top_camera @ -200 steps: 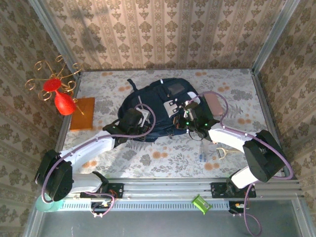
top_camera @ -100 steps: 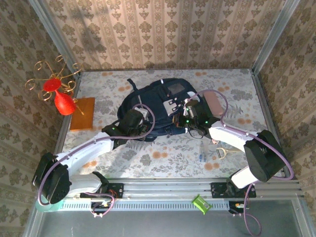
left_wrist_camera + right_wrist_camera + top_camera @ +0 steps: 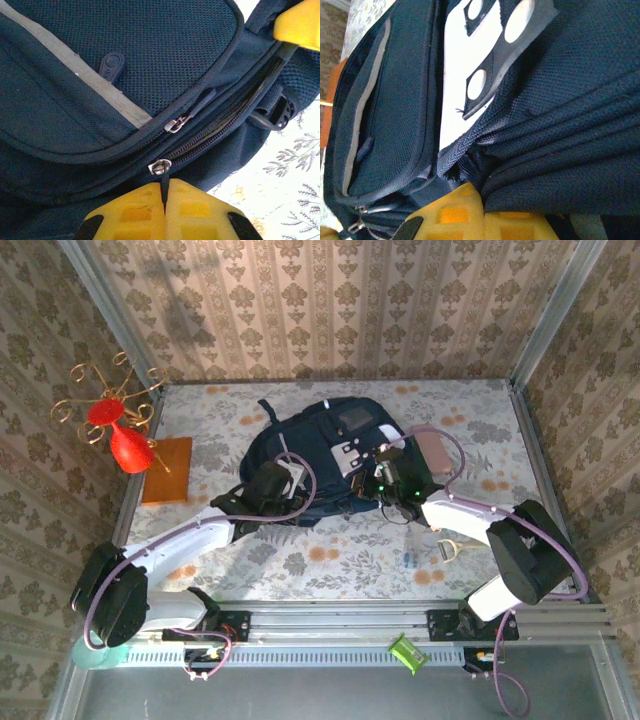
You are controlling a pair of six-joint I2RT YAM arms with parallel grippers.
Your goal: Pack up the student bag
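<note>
The student bag is slanted, with its near side bunched (image 3: 335,503). I should keep the zip pull (image 3: 164,181) in my left gripper while my right gripper turns the bag square.
The student bag (image 3: 320,445), dark navy with white-grey patches, lies at the table's middle back. My left gripper (image 3: 272,483) sits at its near left edge; in the left wrist view its yellow fingers (image 3: 192,212) are shut on the thin dark zip pull (image 3: 164,186) hanging from a silver slider (image 3: 159,166) on the bag's zip. My right gripper (image 3: 385,480) presses against the bag's near right side, its yellow fingers (image 3: 465,210) shut on a fold of the navy fabric (image 3: 485,170).
An orange-brown board (image 3: 168,470) and a red vase (image 3: 128,450) on a gold stand lie at the left. A pinkish flat item (image 3: 433,448) sits right of the bag. A small clip (image 3: 447,549) lies near the right arm. Metal rails edge the table.
The left gripper shifted slightly back and forth along the bag's near edge, holding the zip pull. The right gripper stayed on the bag's fabric.
</note>
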